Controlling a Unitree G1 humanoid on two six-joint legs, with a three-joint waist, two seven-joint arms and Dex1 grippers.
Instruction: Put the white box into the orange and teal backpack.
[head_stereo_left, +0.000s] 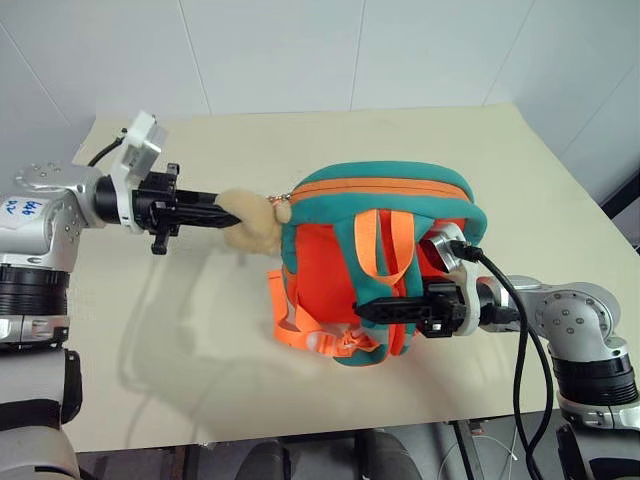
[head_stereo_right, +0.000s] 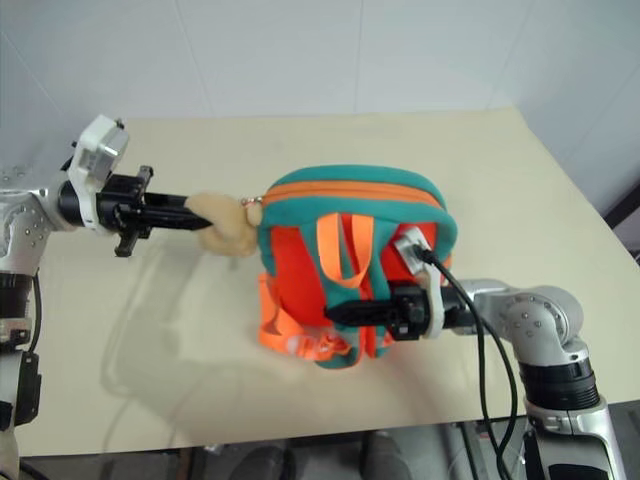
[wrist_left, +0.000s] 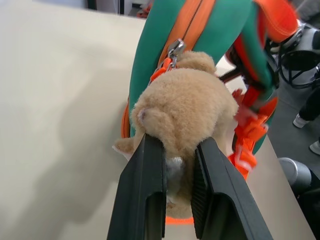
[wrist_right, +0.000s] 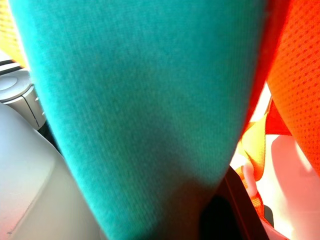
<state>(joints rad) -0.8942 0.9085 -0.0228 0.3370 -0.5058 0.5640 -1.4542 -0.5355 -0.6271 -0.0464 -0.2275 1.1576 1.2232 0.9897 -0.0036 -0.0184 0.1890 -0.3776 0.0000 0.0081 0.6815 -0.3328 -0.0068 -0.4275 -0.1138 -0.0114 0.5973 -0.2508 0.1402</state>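
Note:
My left gripper is pulling the plush toy down with the zipper closed behind its metal pull (head_stereo_left: 280, 198), and I should keep this up until the pull reaches the zipper's lower end (head_stereo_left: 286, 246).
The orange and teal backpack (head_stereo_left: 340, 270) stands upright in the middle of the table, straps facing me. An orange zipper line (head_stereo_left: 380, 186) runs over its top. A tan plush toy (head_stereo_left: 250, 220) hangs from the metal zipper pull (wrist_left: 175, 48) at the backpack's left end. My left gripper (head_stereo_left: 222, 210) reaches in level from the left and is shut on the plush toy (wrist_left: 185, 105). My right gripper (head_stereo_left: 366, 308) comes in from the right across the backpack's front and is shut on a teal strap (wrist_right: 135, 110). The white box is out of view.
The beige table (head_stereo_left: 160, 330) has bare room to the left of and behind the backpack. Orange webbing loops (head_stereo_left: 300, 330) trail from the backpack's base onto the table. A black cable (head_stereo_left: 525, 340) hangs from my right wrist. White walls stand behind the table.

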